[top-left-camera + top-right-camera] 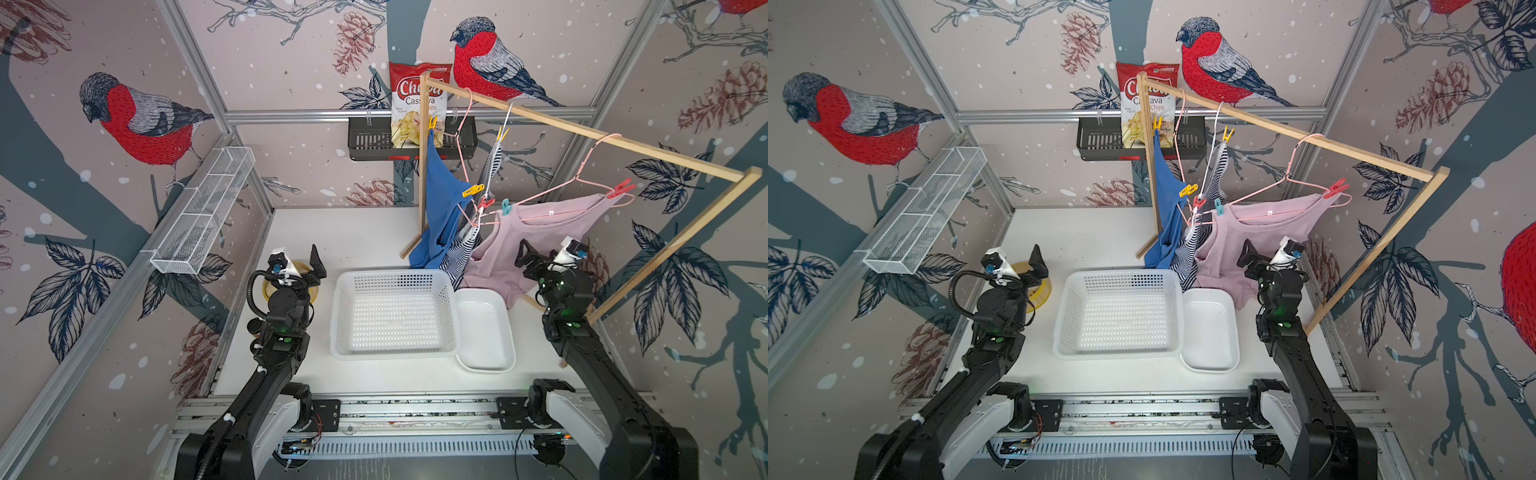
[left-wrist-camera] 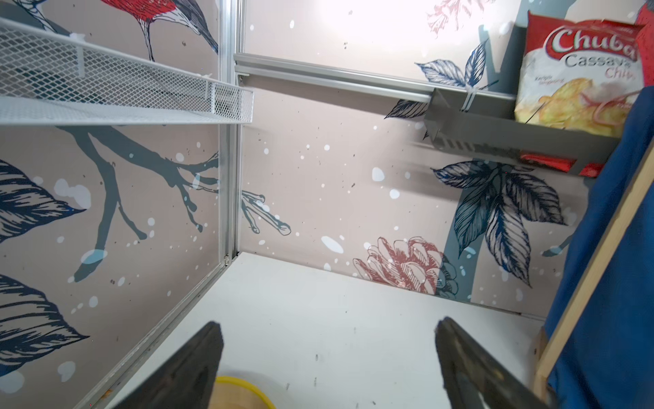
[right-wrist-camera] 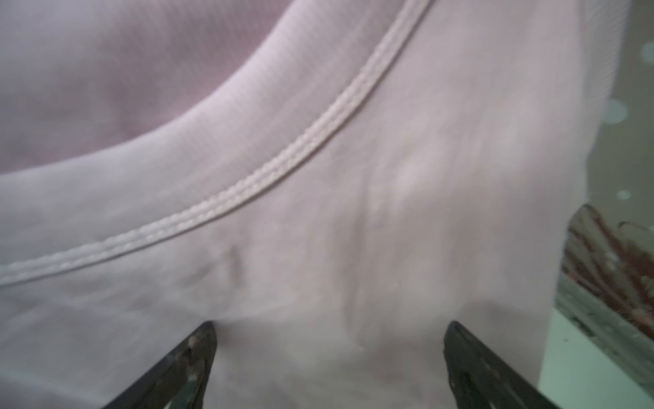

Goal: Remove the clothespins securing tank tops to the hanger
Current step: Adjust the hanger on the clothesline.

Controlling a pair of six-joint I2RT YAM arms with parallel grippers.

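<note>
The blue, striped and pink tops' hanger ends crowd together (image 1: 485, 212) next to the teal clothespin, so next my left gripper swings the blue top (image 1: 444, 212) out of the way first.
Three tank tops hang on wire hangers (image 1: 577, 187) from a wooden rail, blue (image 1: 438, 199) and pale pink (image 1: 540, 232) on pink ones and striped on a white one. Several clothespins grip them, among them a yellow one (image 1: 473, 190), a teal one (image 1: 505, 206) and a red-pink one (image 1: 620, 188). My right gripper (image 1: 530, 259) (image 3: 331, 324) stands open right against the pink top's lower front, and that fabric fills its wrist view. My left gripper (image 1: 316, 266) (image 2: 327, 324) is open over the table's left side, well left of the blue top (image 2: 608, 283), with nothing between its fingers.
A white perforated basket (image 1: 395, 316) and a white tray (image 1: 484, 332) sit mid-table. A yellow bowl (image 1: 309, 291) lies under the left wrist. The wooden rack (image 1: 582, 133) spans the back right. A chips bag (image 1: 417, 104) stands in a black wall shelf (image 1: 370, 143), and a wire shelf (image 1: 208, 208) hangs on the left wall.
</note>
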